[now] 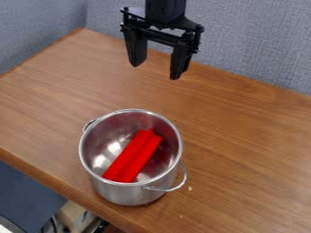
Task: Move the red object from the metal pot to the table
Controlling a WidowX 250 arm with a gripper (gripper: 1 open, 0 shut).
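Note:
My gripper's fingers are spread and the metal pot is open (112,138) above the red object. I keep moving in until the fingers are on both sides of the red object (133,157).
The red object (134,156) is a long red block lying slantwise inside the metal pot (100,182), resting on the pot's bottom. This shiny steel pot stands near the front edge of the brown wooden table (243,146). My gripper (158,65) hangs above the table's far side, well behind and above the pot. It points down, its two black fingers (179,67) spread apart with nothing between them. It touches neither the pot nor the block.
The table's front edge runs diagonally just below the pot, with dark floor clutter beyond it. A grey wall stands behind the table's back edge. Bare wood lies to the left and right of the pot.

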